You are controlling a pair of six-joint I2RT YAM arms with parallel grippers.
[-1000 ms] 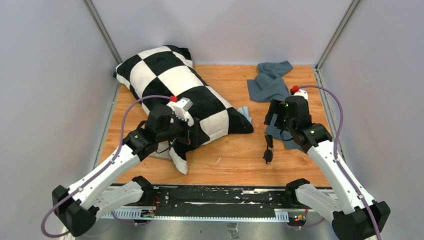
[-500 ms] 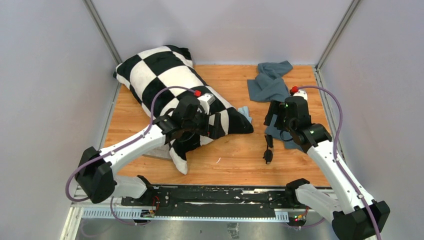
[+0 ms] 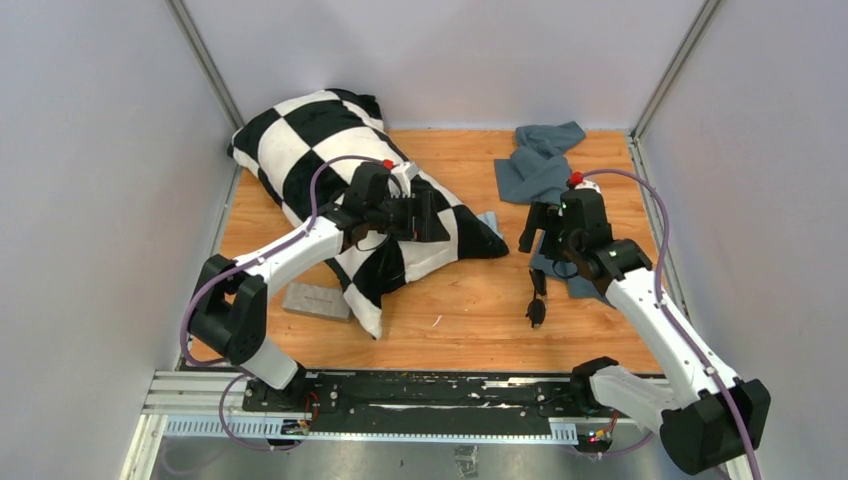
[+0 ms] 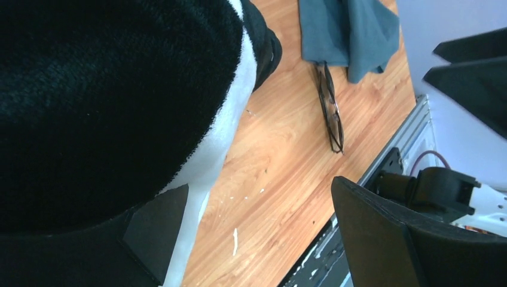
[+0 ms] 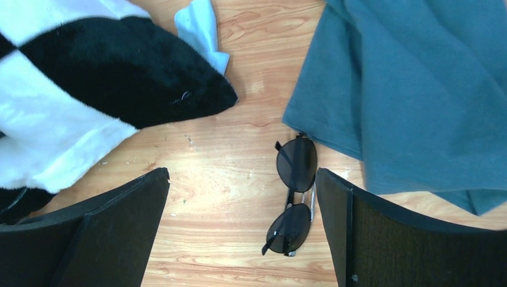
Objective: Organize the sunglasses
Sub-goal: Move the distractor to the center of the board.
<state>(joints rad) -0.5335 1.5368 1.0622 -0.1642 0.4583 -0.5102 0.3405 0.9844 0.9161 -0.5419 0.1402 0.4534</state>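
The pillow's corner [image 3: 483, 241] lies over part of the light-blue cloth, so the robot's right gripper should pull the cloth [image 3: 490, 220] clear while the left gripper moves back from the pillow.
The black folded sunglasses [image 3: 537, 297] lie on the wooden table, right of centre. In the right wrist view the sunglasses [image 5: 294, 194] lie on the wood between my fingers, close to the right finger [image 5: 382, 233], by the edge of a teal cloth [image 5: 418, 89]. My right gripper [image 3: 540, 232] hangs above them, open and empty [image 5: 242, 173]. My left gripper [image 3: 425, 215] is open over the black-and-white checkered pillow [image 3: 330, 160]. In the left wrist view the left gripper [image 4: 260, 185] has one finger against the pillow [image 4: 107, 101], and the sunglasses [image 4: 330, 107] lie far off.
A grey oblong case [image 3: 317, 300] lies at the pillow's near-left edge. A light-blue cloth [image 3: 488, 222] pokes out from under the pillow's right corner. Teal cloths lie at the back right [image 3: 540, 160] and under my right arm [image 3: 578, 283]. Walls close in the table.
My left arm has swung right and forward over the pillow, whose near end has shifted, baring more of the grey case. My right gripper has moved slightly back and left.
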